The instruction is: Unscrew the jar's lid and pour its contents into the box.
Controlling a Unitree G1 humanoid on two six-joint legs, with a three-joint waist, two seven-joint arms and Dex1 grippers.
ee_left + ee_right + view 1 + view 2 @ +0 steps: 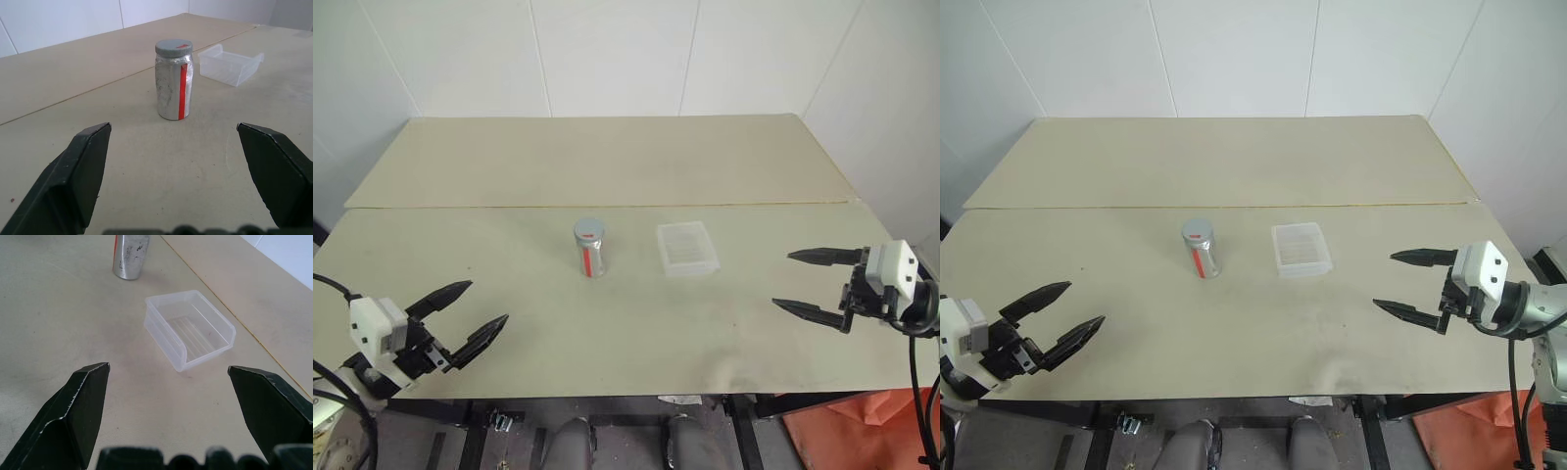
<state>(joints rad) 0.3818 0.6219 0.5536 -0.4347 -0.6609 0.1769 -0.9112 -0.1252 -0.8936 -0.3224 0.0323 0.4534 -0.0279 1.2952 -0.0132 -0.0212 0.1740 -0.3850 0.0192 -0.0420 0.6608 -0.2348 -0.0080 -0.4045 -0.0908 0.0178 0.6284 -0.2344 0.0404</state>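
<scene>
The grey lid point(589, 230) reaches across almost the jar's full width point(591, 253), so I expect a wide, threaded jar opening to be hidden underneath when I unscrew the lid.
The jar point(591, 252) stands upright mid-table, silvery with a red vertical stripe, its grey lid point(589, 231) screwed on top. Just to its right lies the shallow clear box point(687, 248), nothing inside it. My left gripper point(467, 316) hovers open at the table's near left, well short of the jar, which is centred ahead of its fingers point(73, 176) in the left wrist view. My right gripper point(808, 282) is open at the near right, pointing left toward the box point(190, 328). Neither holds anything.
The beige table point(626, 333) has a seam point(607, 205) running across it behind the jar and box. White walls close in at the back and right. An orange object point(842, 431) lies on the floor below the table's right front corner.
</scene>
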